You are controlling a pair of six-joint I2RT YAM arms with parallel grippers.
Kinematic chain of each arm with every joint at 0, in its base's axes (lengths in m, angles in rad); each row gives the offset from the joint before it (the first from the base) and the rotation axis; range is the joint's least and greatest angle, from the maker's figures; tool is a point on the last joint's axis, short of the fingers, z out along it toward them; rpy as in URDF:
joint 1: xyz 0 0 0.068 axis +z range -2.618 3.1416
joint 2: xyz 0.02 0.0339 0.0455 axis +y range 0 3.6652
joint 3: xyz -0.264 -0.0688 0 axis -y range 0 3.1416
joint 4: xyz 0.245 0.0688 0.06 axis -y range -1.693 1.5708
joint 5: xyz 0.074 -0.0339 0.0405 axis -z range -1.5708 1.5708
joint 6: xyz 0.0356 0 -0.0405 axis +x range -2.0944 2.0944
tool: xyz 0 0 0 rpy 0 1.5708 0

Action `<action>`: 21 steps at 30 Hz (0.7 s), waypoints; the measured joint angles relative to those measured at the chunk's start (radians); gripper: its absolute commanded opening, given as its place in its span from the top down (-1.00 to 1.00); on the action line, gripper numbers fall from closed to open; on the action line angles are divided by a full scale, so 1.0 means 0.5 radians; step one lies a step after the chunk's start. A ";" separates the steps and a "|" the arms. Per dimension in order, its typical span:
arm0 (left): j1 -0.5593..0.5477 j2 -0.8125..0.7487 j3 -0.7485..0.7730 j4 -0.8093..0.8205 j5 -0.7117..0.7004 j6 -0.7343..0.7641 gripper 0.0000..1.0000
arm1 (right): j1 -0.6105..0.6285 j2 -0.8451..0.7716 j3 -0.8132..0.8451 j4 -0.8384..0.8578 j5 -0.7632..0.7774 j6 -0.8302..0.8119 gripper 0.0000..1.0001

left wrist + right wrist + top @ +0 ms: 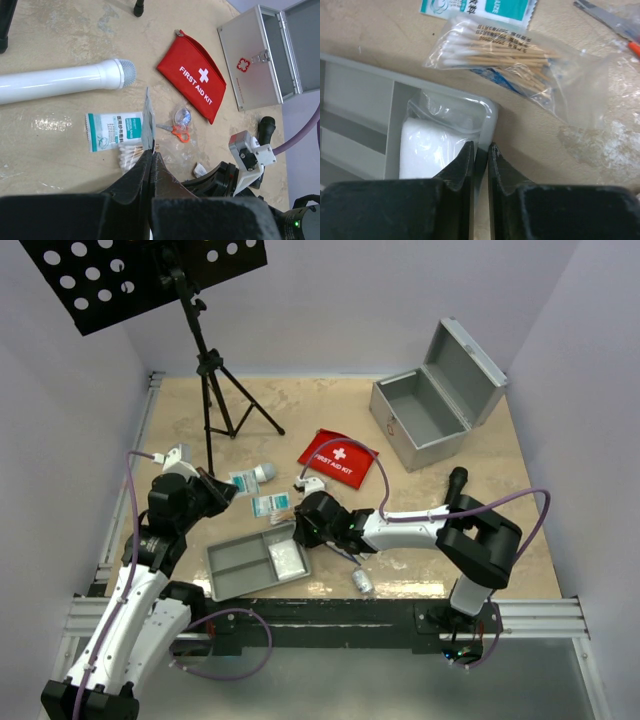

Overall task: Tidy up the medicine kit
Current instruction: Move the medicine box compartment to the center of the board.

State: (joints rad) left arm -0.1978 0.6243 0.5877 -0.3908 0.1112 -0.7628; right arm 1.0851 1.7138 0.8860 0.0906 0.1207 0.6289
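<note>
The grey tray [240, 566] is next to my left gripper's arm. Next, my right gripper pulls the tray toward the red pouch [340, 457] before the sachet goes in.
The open silver metal case [432, 405] stands at the back right and also shows in the left wrist view [260, 60]. The red "FIRST AID KIT" pouch [338, 458] lies mid-table. The grey divided tray [235, 562] sits near the front with a white gauze pack [430, 145] in its end compartment. My right gripper [481, 146] is shut on the tray's end wall [490, 110], one finger inside and one outside. My left gripper [151, 152] is shut on a thin sachet [147, 117], held edge-on above the table.
A white microphone [60, 80], a teal-printed packet [112, 131], a bag of cotton swabs [505, 50], orange-handled scissors [177, 131] and a small roll [361, 581] lie loose. A black tripod stand [210, 370] rises at the back left.
</note>
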 measured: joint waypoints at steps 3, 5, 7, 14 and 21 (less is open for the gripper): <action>0.000 -0.002 0.000 0.003 0.027 0.000 1.00 | -0.006 -0.025 -0.001 -0.018 0.069 0.043 0.95; 0.000 -0.002 -0.002 0.018 0.053 0.000 1.00 | -0.010 -0.050 -0.008 -0.034 0.105 0.045 1.00; 0.000 -0.002 -0.011 0.050 0.089 -0.001 1.00 | -0.011 -0.086 -0.027 -0.066 0.142 0.047 1.00; 0.000 -0.002 -0.050 0.110 0.177 -0.002 1.00 | -0.026 -0.200 -0.088 -0.167 0.195 0.041 1.00; 0.000 0.017 -0.011 0.194 0.211 -0.071 1.00 | -0.129 -0.465 -0.085 -0.353 0.124 -0.030 1.00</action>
State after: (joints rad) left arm -0.1978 0.6327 0.5823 -0.2939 0.2169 -0.7982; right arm 1.0206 1.4811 0.8433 -0.0860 0.1829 0.6140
